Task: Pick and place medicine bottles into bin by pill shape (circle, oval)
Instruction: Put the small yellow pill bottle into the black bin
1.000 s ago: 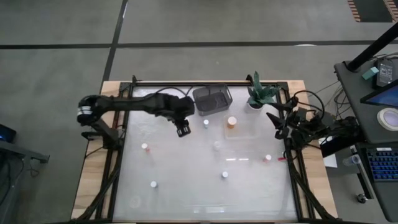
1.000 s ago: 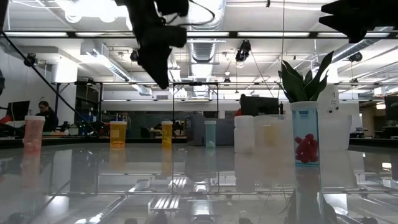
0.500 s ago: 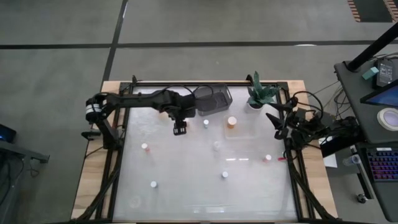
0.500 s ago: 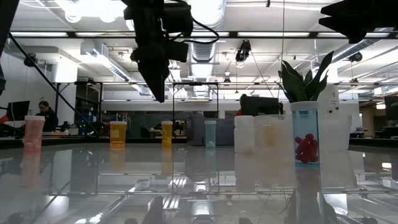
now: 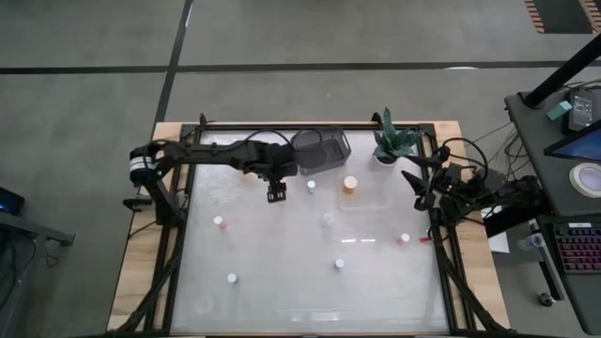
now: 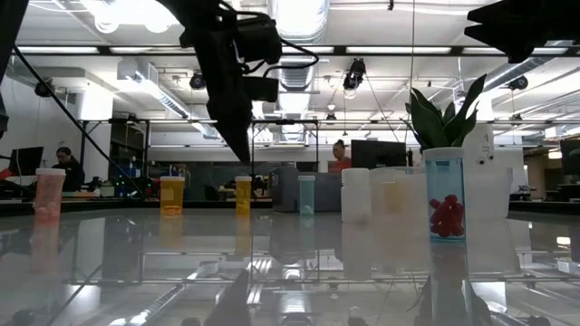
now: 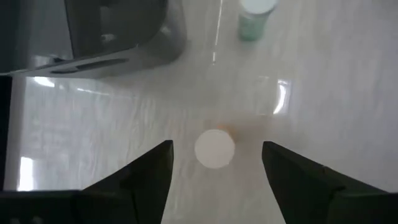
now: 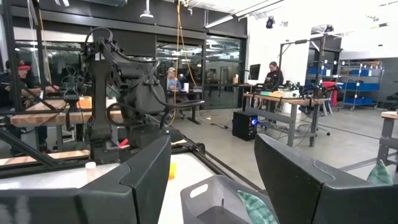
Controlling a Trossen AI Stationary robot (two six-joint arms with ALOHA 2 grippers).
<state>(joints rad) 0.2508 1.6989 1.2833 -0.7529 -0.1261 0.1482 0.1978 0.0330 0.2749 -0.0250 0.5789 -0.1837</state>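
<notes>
My left gripper should now go down and close around the cap [image 6: 243, 178], because the small yellow bottle's white cap [image 7: 214, 149] is centered under my open fingers and clear of the bin.
My left gripper [image 5: 276, 193] hangs open over the table's far left part, near the dark mesh bin [image 5: 321, 150]. In the left wrist view its fingers [image 7: 216, 163] stand on either side of a white-capped small yellow bottle [image 7: 215, 148] directly below, without touching it. The low view shows the gripper [image 6: 241, 149] just above that bottle [image 6: 243, 195]. A white-capped greenish bottle [image 7: 255, 15] stands beyond it [image 5: 311, 186]. Other bottles stand upright on the table [image 5: 218, 222] [image 5: 327, 219] [image 5: 339, 264]. My right gripper [image 8: 211, 168] is open and waits at the right edge [image 5: 420, 188].
An orange bottle [image 5: 349, 184] stands in a clear tray [image 5: 374, 199] near the far edge. A potted plant [image 5: 394, 141] stands at the far right. More bottles stand at the near left [image 5: 231, 278] and right [image 5: 404, 238]. People show in the room behind.
My left gripper has come down toward the small yellow bottle below it and has turned a little about its own axis, staying over nearly the same spot. No bottle has moved.
</notes>
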